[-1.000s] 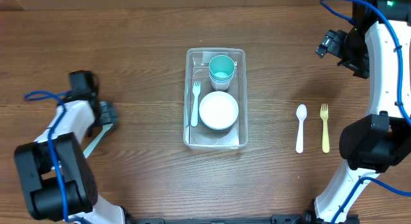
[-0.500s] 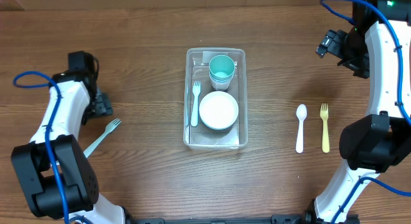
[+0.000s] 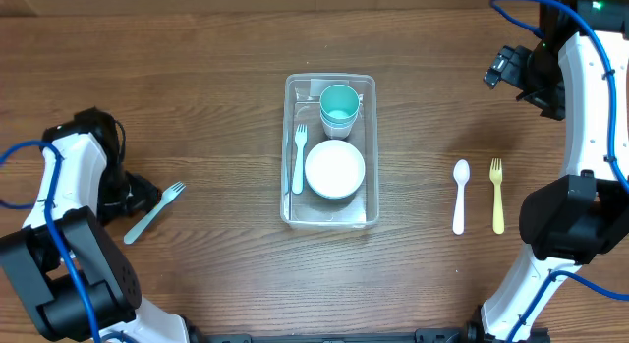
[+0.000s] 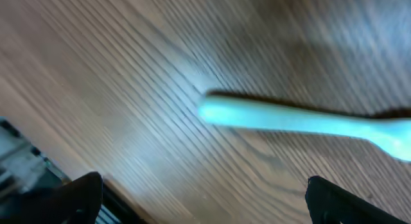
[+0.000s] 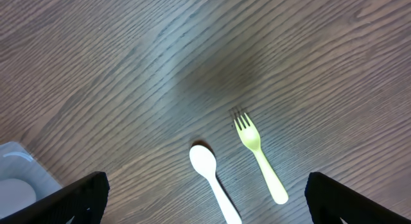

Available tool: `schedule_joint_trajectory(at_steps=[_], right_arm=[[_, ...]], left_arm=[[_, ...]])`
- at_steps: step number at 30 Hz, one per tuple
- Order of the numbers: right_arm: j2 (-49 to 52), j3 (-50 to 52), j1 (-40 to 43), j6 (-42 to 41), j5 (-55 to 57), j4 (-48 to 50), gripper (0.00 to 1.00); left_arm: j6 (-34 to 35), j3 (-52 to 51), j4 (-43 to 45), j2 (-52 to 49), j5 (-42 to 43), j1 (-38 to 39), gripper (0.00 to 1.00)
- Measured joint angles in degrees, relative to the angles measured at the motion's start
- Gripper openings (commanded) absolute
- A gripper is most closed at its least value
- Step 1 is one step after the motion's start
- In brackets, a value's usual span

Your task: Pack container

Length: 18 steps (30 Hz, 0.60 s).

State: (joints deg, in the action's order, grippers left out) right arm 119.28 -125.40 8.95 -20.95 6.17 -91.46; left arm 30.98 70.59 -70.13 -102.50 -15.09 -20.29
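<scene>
The teal fork's handle [image 3: 142, 226] lies across from one finger to the other, so my left gripper needs to turn and move over the tined head [image 3: 173, 192] with a finger on each side of it.
The container [image 3: 288, 127], a clear rectangular tub, stands at the table's middle. It holds a teal cup [image 3: 340, 104], a white bowl [image 3: 334, 169] and a pale teal fork [image 3: 298, 158]. A second teal fork [image 3: 154, 211] lies on the table at the left. My left gripper [image 3: 136, 195] is open and empty just left of it. In the left wrist view the fork's handle [image 4: 289, 119] lies ahead of the open jaws [image 4: 205, 208]. My right gripper [image 3: 504, 67] is open and empty at the far right, high above a white spoon [image 3: 459, 196] and a yellow fork [image 3: 497, 196].
In the right wrist view the white spoon [image 5: 215, 182] and yellow fork [image 5: 260, 156] lie side by side between the open jaws [image 5: 205, 205], with the container's corner [image 5: 16, 160] at the lower left. The table is brown wood.
My left arm has swung back toward the front left. The teal fork, earlier under the gripper, now lies uncovered on the table. The right arm has not moved.
</scene>
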Motion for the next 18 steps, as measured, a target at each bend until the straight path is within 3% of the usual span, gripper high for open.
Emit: schedule_joint_trajectory(at_steps=[8, 18], right_arm=[[0.0, 0.0, 0.0, 0.0, 0.0, 0.0, 1.00], [0.0, 0.0, 0.0, 0.0, 0.0, -0.1, 1.00]], left_arm=[[8.1, -13.0, 7.6, 0.0, 3.5, 0.0, 1.00], [15.6, -16.4, 12.6, 3.1, 0.5, 0.4, 1.00]])
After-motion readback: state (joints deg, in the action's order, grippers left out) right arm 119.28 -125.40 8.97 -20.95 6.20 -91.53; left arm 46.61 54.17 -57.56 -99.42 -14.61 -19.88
